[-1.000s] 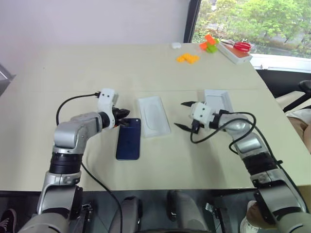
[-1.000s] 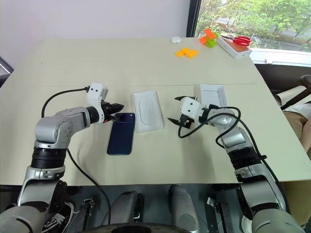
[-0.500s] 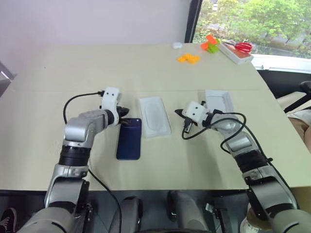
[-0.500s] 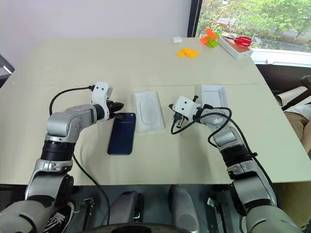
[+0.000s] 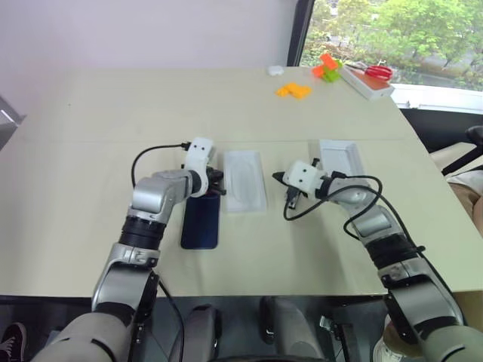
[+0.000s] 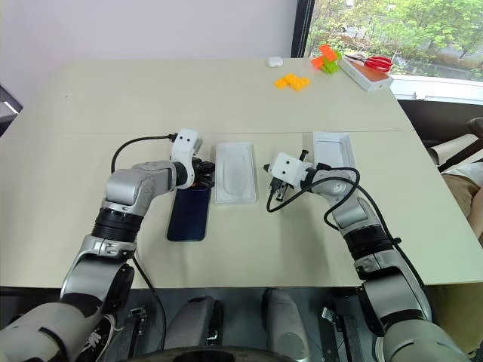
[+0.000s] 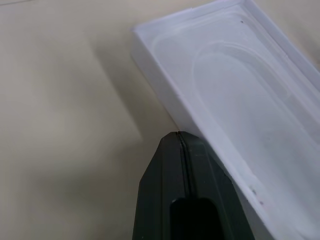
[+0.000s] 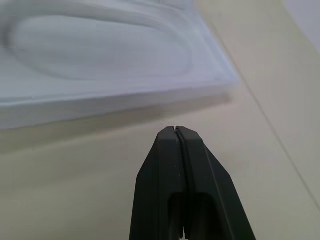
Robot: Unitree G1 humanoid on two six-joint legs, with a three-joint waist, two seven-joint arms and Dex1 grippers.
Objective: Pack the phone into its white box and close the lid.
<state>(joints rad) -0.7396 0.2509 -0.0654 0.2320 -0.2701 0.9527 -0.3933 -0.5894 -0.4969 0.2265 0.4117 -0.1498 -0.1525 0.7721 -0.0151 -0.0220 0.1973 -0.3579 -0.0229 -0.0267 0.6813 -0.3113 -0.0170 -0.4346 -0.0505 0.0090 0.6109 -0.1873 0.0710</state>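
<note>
My left gripper is closed over the far end of the phone, against the box's side (image 5: 226, 188). It should move back, open and go toward the phone's free long edge (image 5: 183, 225).
The dark blue phone (image 5: 200, 224) lies flat on the beige table, just left of the white box (image 5: 243, 179), an open tray with a moulded oval hollow inside. My left gripper (image 5: 219, 183) is shut and empty, over the phone's far end and against the box's left wall (image 7: 165, 95). My right gripper (image 5: 283, 181) is shut too, empty, a short way off the box's right side (image 8: 100, 55). The lid (image 5: 338, 157) lies inside-up on the table behind my right hand.
At the table's far right corner sit orange bricks (image 5: 291, 90), a green and orange toy (image 5: 326, 69) and a flat white case with red scissors (image 5: 367, 78). A small white object (image 5: 274, 70) lies at the far edge.
My right gripper has gone from open to shut. My left gripper has moved right along the phone's far end to the box's left wall, and the box now lies a little straighter.
</note>
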